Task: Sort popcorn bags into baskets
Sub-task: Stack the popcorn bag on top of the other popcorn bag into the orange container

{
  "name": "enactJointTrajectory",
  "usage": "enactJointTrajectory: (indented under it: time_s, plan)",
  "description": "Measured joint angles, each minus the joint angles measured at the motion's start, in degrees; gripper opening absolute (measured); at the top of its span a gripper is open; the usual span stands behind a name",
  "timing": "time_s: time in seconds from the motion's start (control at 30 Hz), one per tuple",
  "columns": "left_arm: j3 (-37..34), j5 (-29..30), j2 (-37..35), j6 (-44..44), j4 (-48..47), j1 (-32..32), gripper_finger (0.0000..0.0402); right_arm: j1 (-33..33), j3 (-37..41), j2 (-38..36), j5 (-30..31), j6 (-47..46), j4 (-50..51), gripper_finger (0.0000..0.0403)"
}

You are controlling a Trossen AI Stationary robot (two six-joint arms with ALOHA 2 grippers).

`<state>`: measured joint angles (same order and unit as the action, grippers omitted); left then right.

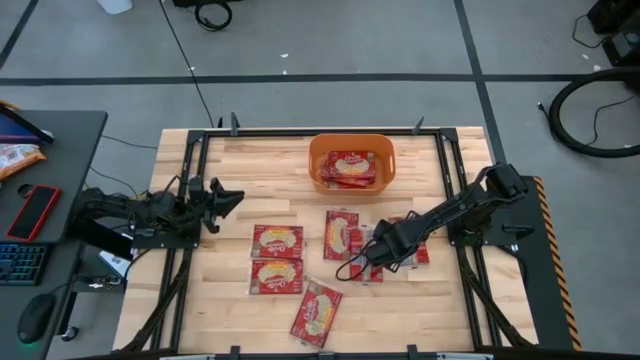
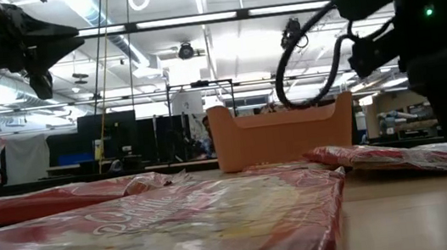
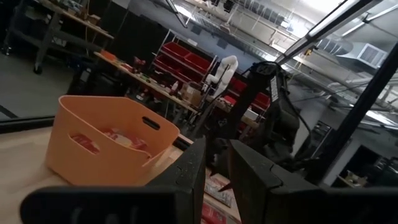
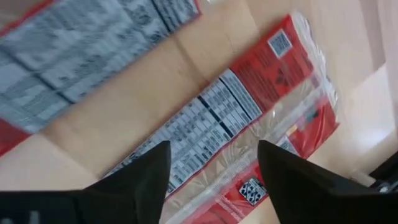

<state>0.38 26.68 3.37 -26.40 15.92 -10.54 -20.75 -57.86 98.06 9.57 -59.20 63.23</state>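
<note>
A loose clear seam goes along the bag's back between my fingers, so the popcorn bag will crease into a narrow shape and spread out beyond that when I lift.
The orange basket stands at the table's far middle with red popcorn bags inside; it also shows in the low view and the left wrist view. Several more bags lie flat on the table: two side by side, one near the front, and a cluster under my right gripper. My right gripper is open, pointing down over a bag lying back-up, one finger on either side of it. My left gripper is raised at the table's left, open a little and empty.
A red phone-like slab and a keyboard lie on the dark side desk at the left. Black frame rails run along the table's sides. Bare wood shows at the near right.
</note>
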Motion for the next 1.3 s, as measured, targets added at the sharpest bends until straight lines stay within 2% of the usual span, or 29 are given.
enactJointTrajectory:
  time_s: [0.2,0.57,0.87,1.03,1.3]
  plan:
    - [0.0,0.0,0.01,0.02,0.0,-0.64,0.0073,1.28,2.51,0.0,-0.22,-2.18,-3.27,0.0259]
    - [0.0,0.02,0.01,0.05,0.0,-0.64,0.0073,2.51,2.59,0.13,-0.18,-2.62,-6.17,0.0252]
    - [-0.01,0.02,0.01,0.07,0.02,-0.64,0.0073,2.46,7.81,-0.27,-1.03,-3.99,-10.47,0.0242]
    - [-0.02,0.15,0.01,0.07,0.02,-0.64,0.0073,2.46,8.32,-0.29,-1.59,-2.26,-11.92,0.0184]
    - [0.0,0.2,0.01,0.07,0.02,-0.64,0.0073,2.26,8.03,0.05,-2.74,5.34,-11.33,0.003]
